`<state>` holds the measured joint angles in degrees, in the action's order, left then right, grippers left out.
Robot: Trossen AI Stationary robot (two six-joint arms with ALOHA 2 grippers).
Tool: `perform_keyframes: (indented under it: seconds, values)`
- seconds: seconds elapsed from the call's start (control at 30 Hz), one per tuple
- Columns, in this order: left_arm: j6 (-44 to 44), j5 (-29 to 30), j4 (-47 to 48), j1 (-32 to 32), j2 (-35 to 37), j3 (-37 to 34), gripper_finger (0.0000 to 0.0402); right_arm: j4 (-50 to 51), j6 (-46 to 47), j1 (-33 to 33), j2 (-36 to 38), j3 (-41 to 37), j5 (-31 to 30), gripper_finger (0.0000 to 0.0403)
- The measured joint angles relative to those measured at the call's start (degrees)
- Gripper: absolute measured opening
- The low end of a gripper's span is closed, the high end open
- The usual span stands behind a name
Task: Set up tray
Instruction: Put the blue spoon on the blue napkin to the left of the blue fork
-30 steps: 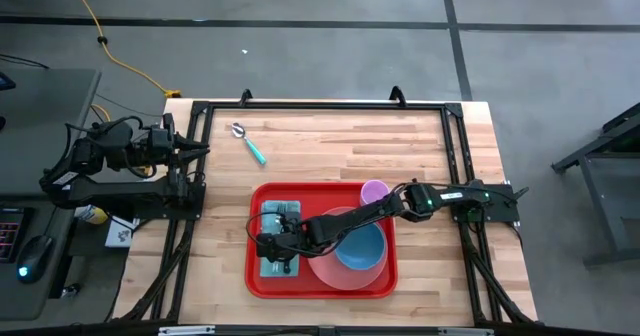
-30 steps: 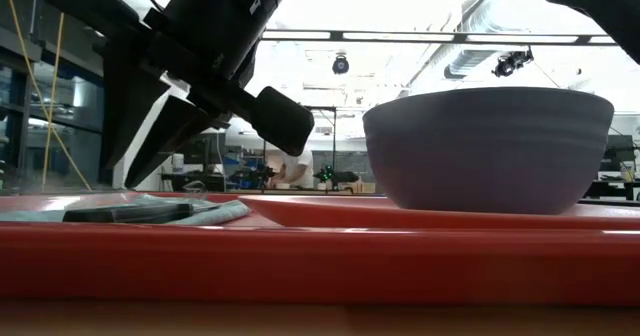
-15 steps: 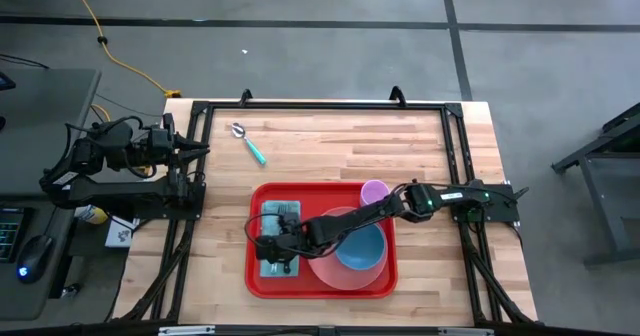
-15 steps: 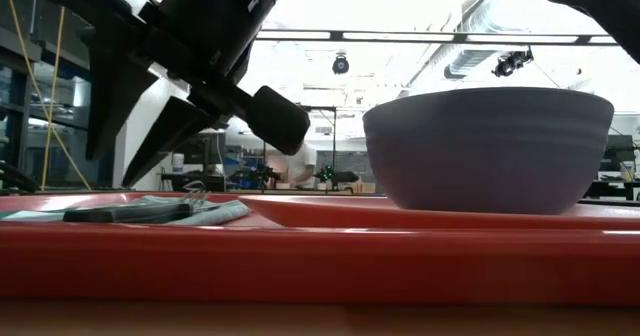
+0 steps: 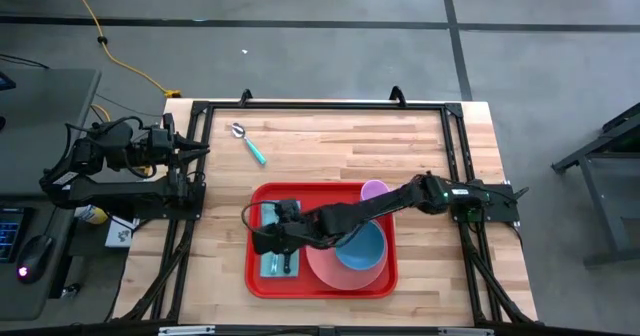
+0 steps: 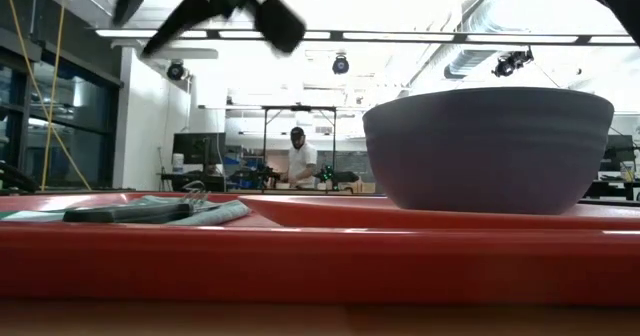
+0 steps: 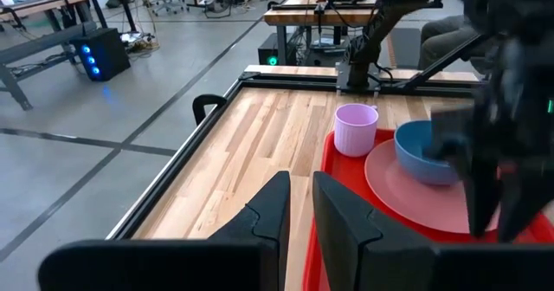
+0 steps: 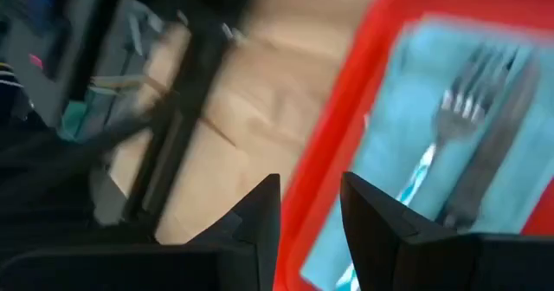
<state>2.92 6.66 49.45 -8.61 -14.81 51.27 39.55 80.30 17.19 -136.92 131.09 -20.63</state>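
My right gripper should keep pulling back until it clears the red tray, as the fork and the knife lie side by side on the teal napkin.
The red tray lies at the table's near middle. In its left part a teal napkin lies flat with a fork and a dark knife side by side on it. A pink plate carries a blue bowl. A purple cup stands at the tray's far rim. My right gripper hovers open above the napkin, clear of it, nothing between its fingers. My left gripper waits pulled back at the table's left edge, fingers a narrow gap apart.
A spoon with a teal handle lies on the bare wood at the far left. A black frame runs along the table's edges. Bare wood stretches between the tray and the far edge. A person stands in the room behind.
My right gripper has opened just above the napkin, then risen well clear of the tray, rolling at the wrist as it rose. The fork, the knife and the napkin stay flat where they were.
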Motion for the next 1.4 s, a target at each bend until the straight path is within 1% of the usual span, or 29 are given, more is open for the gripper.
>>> perform_keyframes:
  seconds: [0.2,0.37,0.47,0.7,0.87,1.07,1.17,1.27,1.3,1.4]
  values:
    - [0.0,0.0,0.0,0.0,0.0,0.0,0.0085,2.5,-7.8,-0.8,6.8,0.0,-9.6,0.0099]
    - [0.3,0.0,0.0,0.0,0.0,0.0,0.0085,6.1,-13.7,-2.3,13.1,0.1,-16.1,0.0099]
    - [0.8,0.0,0.0,0.0,0.0,0.0,0.0085,10.8,-16.1,-3.3,16.5,0.1,-18.9,0.0099]
    - [1.6,0.0,0.3,0.0,0.0,0.0,0.0085,24.6,-16.3,-6.2,23.7,0.1,-26.7,0.0099]
    - [3.2,0.1,0.8,0.0,0.0,0.0,0.0085,34.3,-16.2,-9.9,27.1,0.1,-28.3,0.0099]
    - [4.3,2.9,0.9,0.0,0.0,0.0,0.0085,45.9,-17.4,-14.2,29.9,0.1,-30.0,0.0094]
    - [4.5,4.7,1.6,0.0,0.0,0.0,0.0085,49.2,-21.2,-16.1,31.7,0.0,-29.1,0.0068]
    - [4.3,6.3,1.6,0.0,0.0,0.0,0.0085,50.2,-26.9,-17.1,34.0,0.0,-27.4,0.0018]
    - [4.2,6.4,1.6,0.0,0.0,0.0,0.0085,50.2,-29.0,-17.0,34.8,0.0,-27.2,0.0009]
    - [4.3,6.4,1.6,0.0,0.0,0.0,0.0085,50.4,-33.2,-16.3,37.9,-0.1,-26.0,0.0007]
